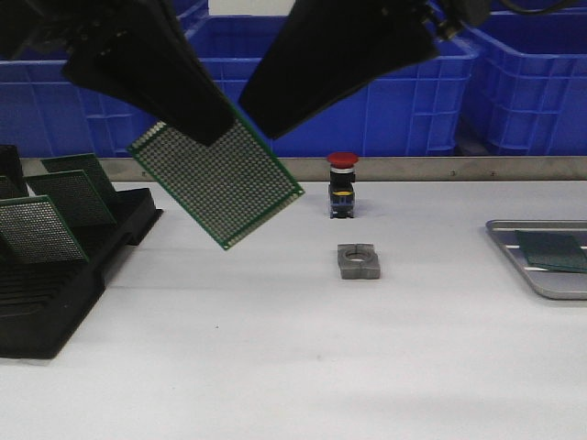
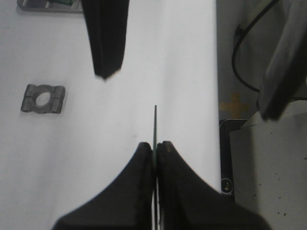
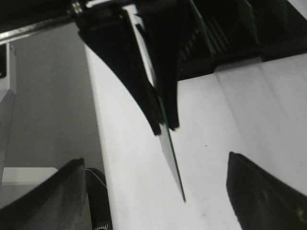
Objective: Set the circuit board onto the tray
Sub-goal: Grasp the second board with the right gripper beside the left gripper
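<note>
I should close my right gripper on the circuit board's free edge [image 1: 264,153] before my left gripper opens, because the tray [image 1: 543,259] is far from my left gripper's side.
My left gripper [image 1: 197,126] is shut on the upper edge of a green perforated circuit board [image 1: 218,181] and holds it tilted in the air, left of the table's middle. In the left wrist view the board [image 2: 155,123] shows edge-on between the shut jaws [image 2: 155,146]. My right gripper [image 1: 261,110] is open beside the board's upper right edge. In the right wrist view its fingers [image 3: 156,159] stand wide apart, with the board's free corner [image 3: 175,167] between them, untouched. The silver tray [image 1: 537,286] lies at the far right and holds another green board [image 1: 552,249].
A black slotted rack [image 1: 64,293] with several upright boards [image 1: 41,229] stands at the left. A red-capped push button [image 1: 342,183] and a grey metal block [image 1: 359,260] sit mid-table. Blue bins [image 1: 431,101] line the back edge.
</note>
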